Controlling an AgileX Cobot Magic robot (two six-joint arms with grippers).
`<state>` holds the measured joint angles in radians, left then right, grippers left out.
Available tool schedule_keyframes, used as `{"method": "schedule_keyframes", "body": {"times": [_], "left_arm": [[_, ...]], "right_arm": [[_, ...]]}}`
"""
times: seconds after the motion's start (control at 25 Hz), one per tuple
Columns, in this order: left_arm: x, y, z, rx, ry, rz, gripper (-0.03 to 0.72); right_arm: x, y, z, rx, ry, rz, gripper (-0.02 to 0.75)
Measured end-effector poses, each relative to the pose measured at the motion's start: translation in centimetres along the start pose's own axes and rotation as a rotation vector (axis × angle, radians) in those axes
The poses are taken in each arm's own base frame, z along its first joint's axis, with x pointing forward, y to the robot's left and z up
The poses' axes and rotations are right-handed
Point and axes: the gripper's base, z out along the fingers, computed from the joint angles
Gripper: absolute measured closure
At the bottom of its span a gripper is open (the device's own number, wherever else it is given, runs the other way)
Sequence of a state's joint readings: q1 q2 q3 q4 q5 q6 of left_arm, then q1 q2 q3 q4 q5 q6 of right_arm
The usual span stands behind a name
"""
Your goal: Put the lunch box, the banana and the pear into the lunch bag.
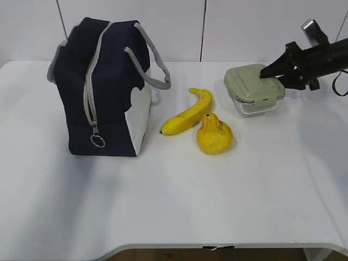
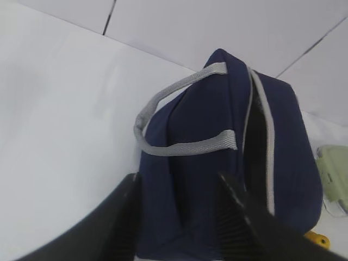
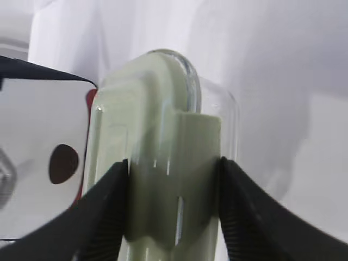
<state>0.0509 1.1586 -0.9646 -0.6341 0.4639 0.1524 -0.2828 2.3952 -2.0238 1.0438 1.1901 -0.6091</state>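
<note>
The bag's navy rim (image 2: 238,103) beside the parted zipper (image 2: 255,157) faces my left gripper's open fingers, so I should keep moving in until they straddle it and then close them.
The navy lunch bag (image 1: 103,87) stands upright at the left, its zipper band parted at the top (image 2: 255,136). My left gripper (image 2: 179,182) is open above the bag, with nothing between its fingers; it is hidden in the exterior view. The banana (image 1: 190,111) and the pear (image 1: 213,135) lie side by side in the middle of the table. The lunch box (image 1: 254,88), with its sage-green lid, sits at the back right. My right gripper (image 1: 270,72) is shut on its lid edge (image 3: 174,163), a finger pressed on each side.
The white table (image 1: 174,201) has a front edge close to the camera. One of the bag's grey handles (image 1: 155,70) sticks out toward the banana, the other is on the bag's left side. A white panelled wall stands behind. The lunch box edge also shows in the left wrist view (image 2: 334,171).
</note>
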Motion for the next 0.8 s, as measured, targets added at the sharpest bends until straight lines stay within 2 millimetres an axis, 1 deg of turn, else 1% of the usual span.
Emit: {"method": "schedule_keyframes", "body": {"times": [0.16,0.4,0.56,0.64,0.8], "left_arm": [[0.1,-0.3,1.1,0.069,0.009,-0.007,0.333],[-0.2,-0.5,3.1,0.161,-0.019,-0.048,0.324],[-0.9,-0.8,5.5,0.239,-0.003,-0.073,0.288],[-1.6,-1.1,6.8,0.277,0.015,-0.081,0.267],[-2.5,-1.1,9.6,0.315,0.062,-0.079,0.255]], "right_arm": [[-0.7,2.0,-1.5,0.001,-0.032,-0.004,0.349],[-1.4,4.9,-3.6,-0.005,-0.066,-0.008,0.349],[-1.7,6.6,-4.9,-0.010,-0.088,-0.017,0.350],[-1.8,7.4,-5.4,-0.012,-0.095,-0.026,0.350],[-1.8,8.6,-6.3,-0.015,-0.107,-0.041,0.350]]}}
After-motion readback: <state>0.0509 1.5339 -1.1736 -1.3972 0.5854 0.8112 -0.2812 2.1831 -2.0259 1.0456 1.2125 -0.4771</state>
